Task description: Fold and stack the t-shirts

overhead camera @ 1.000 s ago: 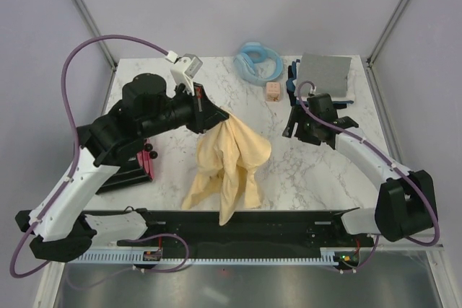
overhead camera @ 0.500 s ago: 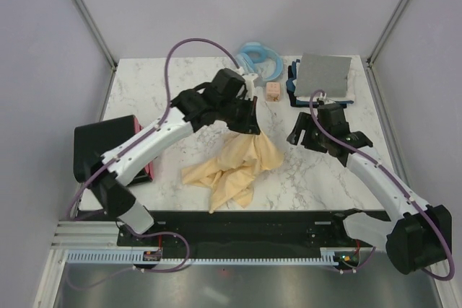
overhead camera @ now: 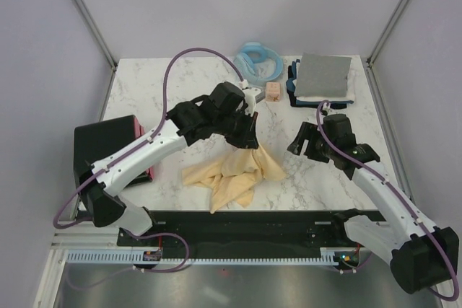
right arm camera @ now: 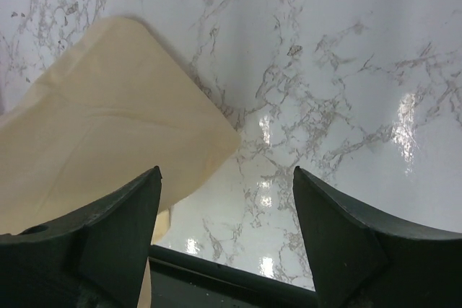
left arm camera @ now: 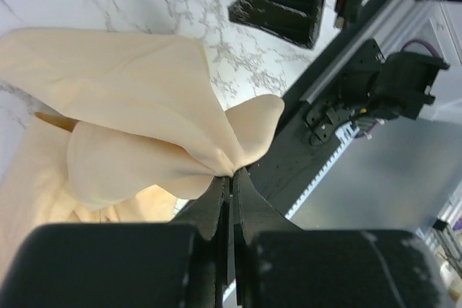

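Note:
My left gripper holds one bunched fold of the t-shirt while the t-shirt's body (overhead camera: 234, 176) lies crumpled below, so I should lift it clear, then stretch it using my right gripper too.
A pale yellow-cream t-shirt (overhead camera: 229, 171) lies crumpled on the marble table (overhead camera: 159, 91), near its front middle. My left gripper (overhead camera: 250, 141) is shut on a bunched fold at the shirt's top edge (left arm camera: 231, 174), and the cloth (left arm camera: 137, 106) hangs from the tips. My right gripper (overhead camera: 300, 142) hovers just right of the shirt, open and holding nothing. In the right wrist view the shirt's corner (right arm camera: 108, 128) lies beside the left finger (right arm camera: 119, 229). A folded stack sits at the back right, a grey t-shirt (overhead camera: 325, 74) on top of white and navy layers.
A light blue ring (overhead camera: 260, 59) and a small pinkish block (overhead camera: 273, 90) sit at the back. A black box with a pink-red side (overhead camera: 108, 151) stands at the left edge. A black rail (overhead camera: 238, 225) runs along the table's front.
My left arm has swung right and down, so the hanging shirt has sunk and now lies bunched on the table. My right arm has drawn back toward the front.

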Action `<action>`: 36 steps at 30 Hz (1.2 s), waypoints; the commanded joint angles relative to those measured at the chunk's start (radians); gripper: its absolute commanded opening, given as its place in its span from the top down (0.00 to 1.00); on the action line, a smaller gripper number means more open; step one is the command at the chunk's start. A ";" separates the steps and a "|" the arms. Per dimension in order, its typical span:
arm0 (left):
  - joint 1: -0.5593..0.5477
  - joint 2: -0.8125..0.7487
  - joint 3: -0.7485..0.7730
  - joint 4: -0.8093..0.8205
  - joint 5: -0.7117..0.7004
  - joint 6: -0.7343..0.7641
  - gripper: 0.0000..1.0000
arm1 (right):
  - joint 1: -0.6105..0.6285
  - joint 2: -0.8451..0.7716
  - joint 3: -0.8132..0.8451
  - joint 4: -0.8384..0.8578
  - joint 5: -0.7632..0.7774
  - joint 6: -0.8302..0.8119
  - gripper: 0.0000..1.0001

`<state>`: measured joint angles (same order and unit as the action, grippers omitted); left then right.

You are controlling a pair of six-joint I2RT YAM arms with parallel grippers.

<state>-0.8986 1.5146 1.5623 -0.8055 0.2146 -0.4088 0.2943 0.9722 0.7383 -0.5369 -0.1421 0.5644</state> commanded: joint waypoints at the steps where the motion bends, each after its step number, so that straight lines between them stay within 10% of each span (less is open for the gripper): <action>1: -0.002 0.022 -0.059 0.052 0.149 0.047 0.98 | -0.003 0.020 0.022 0.012 0.002 0.017 0.19; 5: -0.054 0.102 -0.027 0.077 0.206 0.014 0.98 | -0.018 0.031 0.120 -0.037 0.125 -0.030 0.20; 12: -0.059 -0.037 0.135 0.106 -0.171 0.051 0.98 | -0.041 0.111 0.207 -0.067 0.082 -0.089 0.20; 20: -0.054 -0.139 0.260 0.080 -0.285 0.010 0.98 | -0.041 0.115 0.124 -0.005 0.018 -0.046 0.20; 27: -0.045 -0.051 0.605 -0.104 -0.285 0.054 0.98 | -0.041 0.095 0.059 0.044 -0.040 -0.009 0.21; 36: -0.017 -0.112 0.401 -0.110 -0.248 0.045 0.98 | -0.041 0.052 0.064 0.041 0.010 -0.004 0.20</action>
<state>-0.9302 1.4368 2.0464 -0.9039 -0.0467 -0.3927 0.2550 1.0470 0.7761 -0.5289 -0.1562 0.5541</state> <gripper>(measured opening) 0.030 0.801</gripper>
